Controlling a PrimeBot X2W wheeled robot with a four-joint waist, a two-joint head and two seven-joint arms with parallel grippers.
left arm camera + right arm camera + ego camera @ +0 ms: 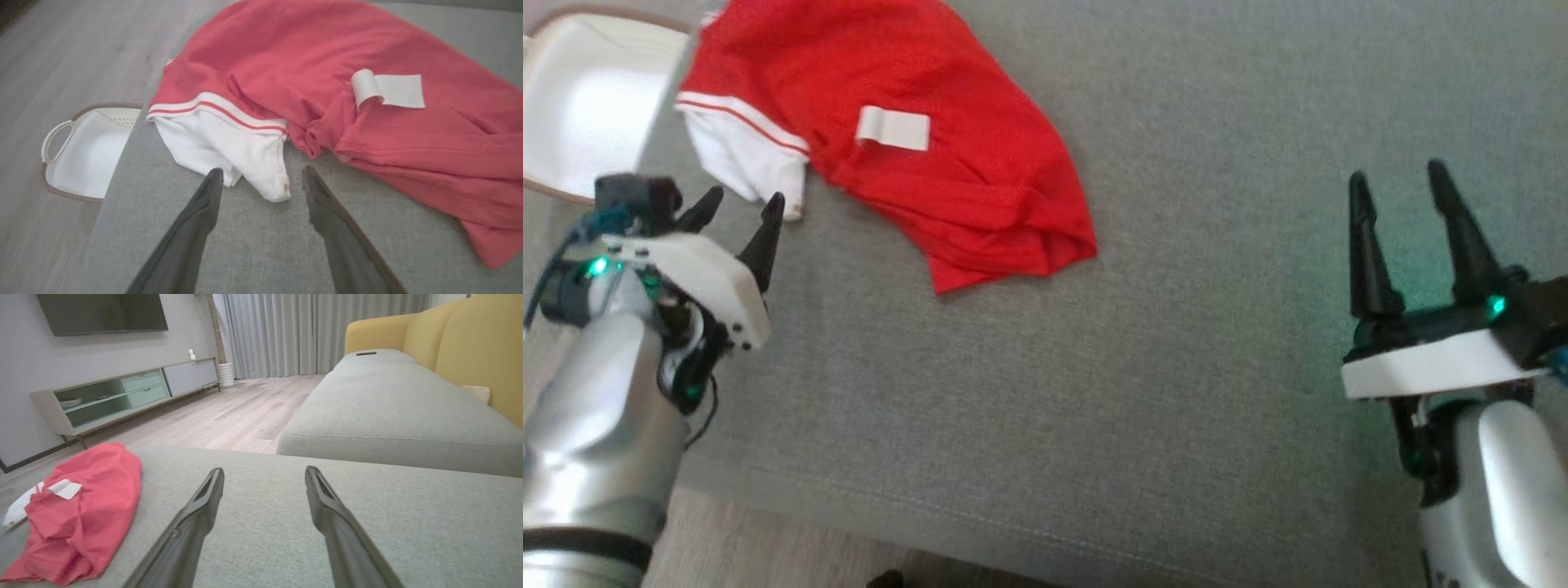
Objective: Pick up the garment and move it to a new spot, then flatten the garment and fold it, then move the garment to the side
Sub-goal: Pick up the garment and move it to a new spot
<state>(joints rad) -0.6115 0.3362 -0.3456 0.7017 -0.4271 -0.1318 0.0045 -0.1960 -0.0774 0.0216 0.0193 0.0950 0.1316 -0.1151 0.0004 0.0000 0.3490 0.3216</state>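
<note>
The white label (894, 128) and plain red cloth are facing up, so I expect a hidden dark print to come into view when I lift the garment (900, 59).
The garment (947, 139) is a red shirt with a white, red-striped sleeve and a white label, lying crumpled at the upper left of the grey cushion (1176, 367). In the left wrist view the garment (367, 110) spreads across the top, its white sleeve (229, 151) just beyond the fingertips. My left gripper (742, 204) (261, 175) is open, close to the sleeve and holding nothing. Far off to the right, my right gripper (1401, 175) (264, 473) is open over bare cushion. The garment (81, 514) lies at the left in the right wrist view.
A white basket (580, 98) (86, 155) with a brown rim stands on the wooden floor past the cushion's left edge. A second grey seat (392, 412) with a yellow backrest (470, 347) lies ahead of the right gripper. A low media cabinet (122, 396) lines the wall.
</note>
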